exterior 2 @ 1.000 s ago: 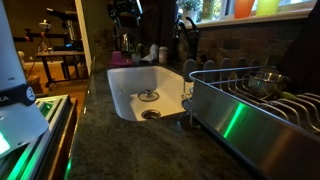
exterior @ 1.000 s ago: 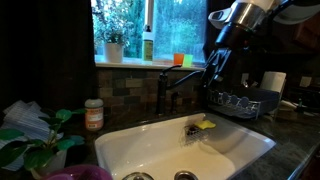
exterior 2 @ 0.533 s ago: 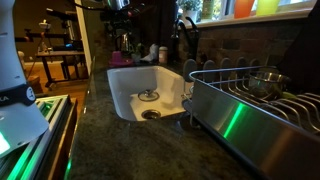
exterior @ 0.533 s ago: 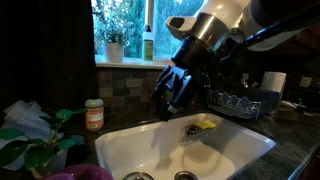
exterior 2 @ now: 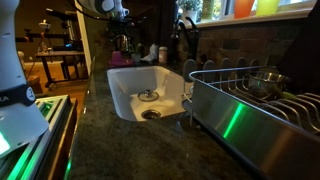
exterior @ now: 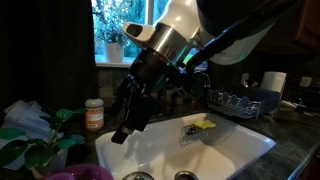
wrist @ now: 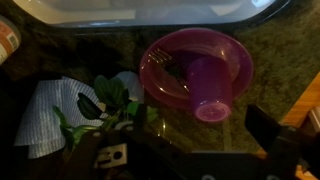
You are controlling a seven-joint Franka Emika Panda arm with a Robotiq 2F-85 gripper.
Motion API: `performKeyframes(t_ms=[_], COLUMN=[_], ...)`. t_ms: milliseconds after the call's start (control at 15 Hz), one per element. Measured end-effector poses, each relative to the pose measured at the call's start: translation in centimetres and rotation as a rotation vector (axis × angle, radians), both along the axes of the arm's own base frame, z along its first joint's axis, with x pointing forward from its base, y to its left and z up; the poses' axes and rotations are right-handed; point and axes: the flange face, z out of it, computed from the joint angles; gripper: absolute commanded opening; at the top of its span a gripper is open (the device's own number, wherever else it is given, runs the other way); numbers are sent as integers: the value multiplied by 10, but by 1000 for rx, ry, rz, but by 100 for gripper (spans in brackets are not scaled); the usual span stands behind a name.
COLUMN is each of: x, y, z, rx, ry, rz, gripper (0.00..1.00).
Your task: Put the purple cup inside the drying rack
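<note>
The plant's leaves (wrist: pixel 108 100) are in the way of one finger of my gripper, so next I turn my gripper clear and move over the purple cup (wrist: pixel 210 88) from a different angle.
In the wrist view the small purple cup (wrist: pixel 208 88) lies tilted inside a wider magenta bowl (wrist: pixel 165 62) on the dark counter, its base towards the camera. My gripper (wrist: pixel 180 142) hangs above them, open and empty, with one finger showing at each side. In an exterior view only the bowl's rim (exterior: pixel 80 174) shows at the bottom left. The silver wire drying rack stands beside the sink in both exterior views (exterior: pixel 240 101) (exterior 2: pixel 240 112).
A potted plant (exterior: pixel 40 148) and white cloth (wrist: pixel 45 110) sit next to the bowl. A white-lidded jar (exterior: pixel 93 115), the faucet (exterior: pixel 165 90) and a sponge holder (exterior: pixel 204 125) are by the sink. A metal bowl (exterior 2: pixel 262 82) lies in the rack.
The arm has swung over the sink to the counter end with the bowl, and has come lower. The gripper stays empty.
</note>
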Motion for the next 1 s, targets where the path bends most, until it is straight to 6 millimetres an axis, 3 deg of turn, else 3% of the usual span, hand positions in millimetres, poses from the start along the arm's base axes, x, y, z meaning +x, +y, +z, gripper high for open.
performKeyframes(t_ms=[267,533,733,1000], x=[2,-6,-21,-12], y=[9,48,80,81], z=[-3,-20,-15,-12], rx=[-2,-39,1,-13], ry=[-3,45,82,72], rz=[11,13,86,26], gripper=[100,100,100,100])
